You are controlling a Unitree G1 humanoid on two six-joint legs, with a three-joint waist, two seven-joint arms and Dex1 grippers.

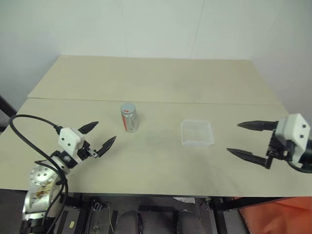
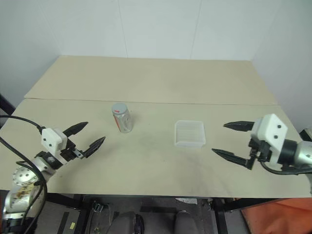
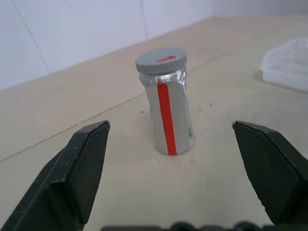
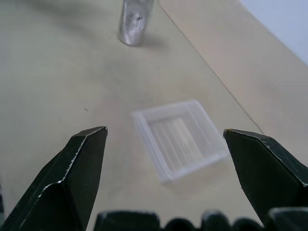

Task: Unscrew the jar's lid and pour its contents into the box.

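Note:
I expect the lid (image 1: 127, 106) to stay on through repeated twists when I turn it, because the grey lid's deep rim (image 1: 128, 111) goes over the jar's top.
The jar (image 1: 129, 118) stands upright near the middle of the table, a silvery cylinder with a red stripe (image 3: 166, 114). Its grey lid (image 3: 160, 59) with a small red mark sits on top. The clear plastic box (image 1: 197, 132) lies to the jar's right and looks empty (image 4: 180, 139). The contents are hidden inside the jar. My left gripper (image 1: 100, 136) hovers open to the left of the jar, apart from it and pointing toward it. To the right of the box, my right gripper (image 1: 240, 139) is open too, with nothing between its fingers.
The table (image 1: 156, 161) is a pale wooden top with a seam running across behind the jar. A white wall stands at the far edge. A black cable (image 1: 29, 136) loops by my left arm.

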